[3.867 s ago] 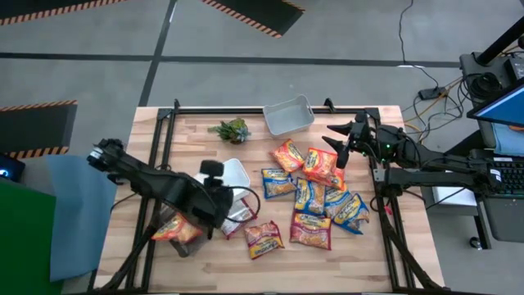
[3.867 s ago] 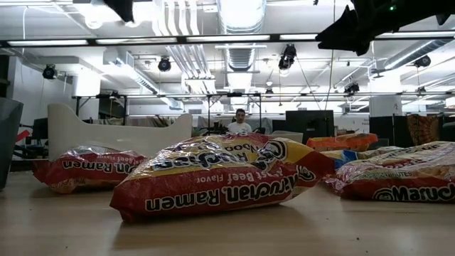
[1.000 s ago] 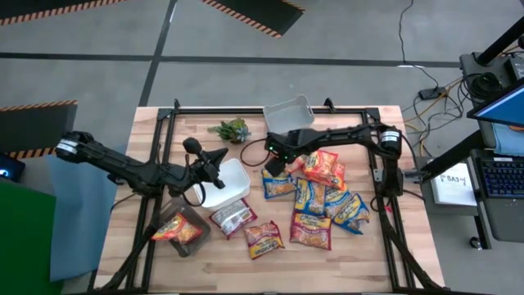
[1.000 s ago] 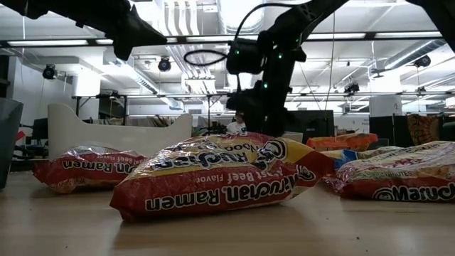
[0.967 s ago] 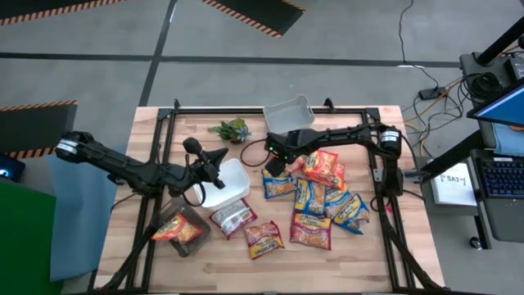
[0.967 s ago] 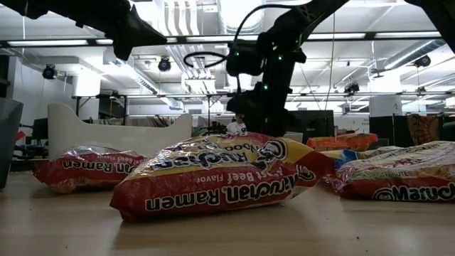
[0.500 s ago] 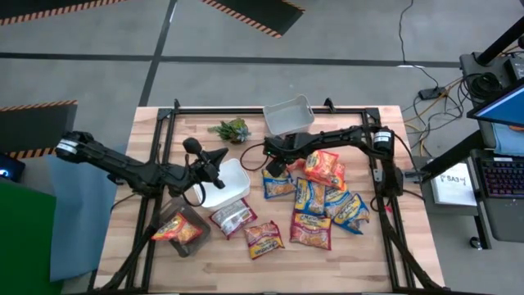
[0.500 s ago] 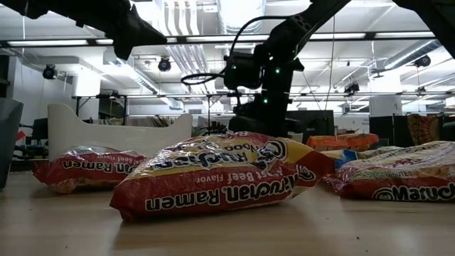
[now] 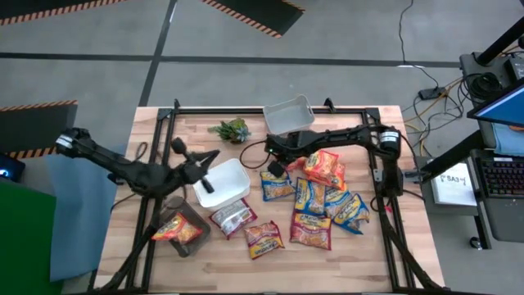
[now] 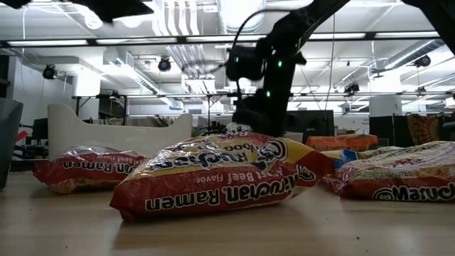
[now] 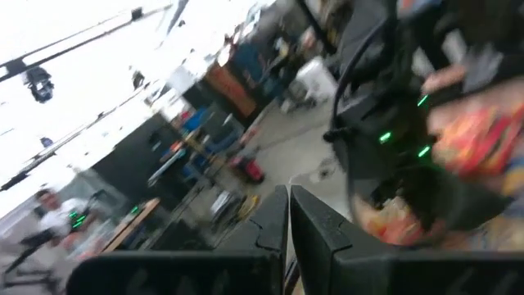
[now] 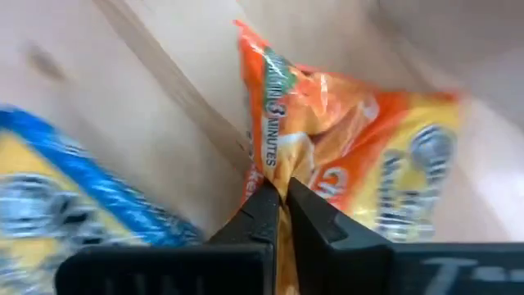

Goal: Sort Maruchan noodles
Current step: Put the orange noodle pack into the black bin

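Note:
The orange-red packet in my right gripper is like the packet in the black tub, so I should carry on moving it along until it hangs above that tub.
My right gripper reaches in from the table's right and is shut on an orange-red Maruchan packet at the far left of the noodle pile. Beside it lies a blue-yellow packet. Several more packets lie flat on the wood to the right and near side. My left gripper hovers shut and empty by the white tub, pointing level toward the table's right; its fingers show closed in the left wrist view. My right gripper pinches the orange-red packet's crinkled edge between its two fingers. The fingers slant down at it from above and from the table's right. Whether the packet is clear of the wood I cannot tell.
A grey tub stands at the far edge, a small green plant to its left. A black tub at the near left holds a red packet. Dark red packets lie near the front; one fills the low view.
My right gripper has shut on the orange-red packet's edge, after dipping toward it with its wrist rolling a little. My left gripper has drawn back toward the table's left and risen, and is now shut.

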Motion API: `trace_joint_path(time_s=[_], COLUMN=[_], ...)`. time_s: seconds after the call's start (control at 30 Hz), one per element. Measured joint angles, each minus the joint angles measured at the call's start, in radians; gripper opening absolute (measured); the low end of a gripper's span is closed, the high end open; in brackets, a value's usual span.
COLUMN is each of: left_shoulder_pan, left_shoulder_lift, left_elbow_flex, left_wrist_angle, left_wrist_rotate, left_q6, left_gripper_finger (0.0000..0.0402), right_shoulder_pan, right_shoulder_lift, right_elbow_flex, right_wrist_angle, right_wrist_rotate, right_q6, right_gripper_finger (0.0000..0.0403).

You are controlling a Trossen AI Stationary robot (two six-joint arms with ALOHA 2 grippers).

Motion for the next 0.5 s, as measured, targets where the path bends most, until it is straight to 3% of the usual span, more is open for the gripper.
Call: trace_joint_path(time_s=[0.23, 0.5], left_shoulder_pan=[-0.191, -0.346], left_shoulder_lift=[-0.152, -0.242], left_elbow_flex=[0.000, 0.000], left_wrist_angle=[0.035, 0.065], left_wrist_rotate=[0.001, 0.042], left_q6=[0.004, -0.004], left_gripper_finger=[0.0000, 0.0000], right_shoulder_pan=[0.034, 0.082], right_shoulder_lift=[-0.119, -0.163], right_elbow_flex=[-0.003, -0.009], right_wrist_angle=[0.117, 0.574], right_wrist_rotate=[-0.024, -0.308], right_q6=[-0.052, -0.082], right_gripper_finger=[0.0008, 0.0008])
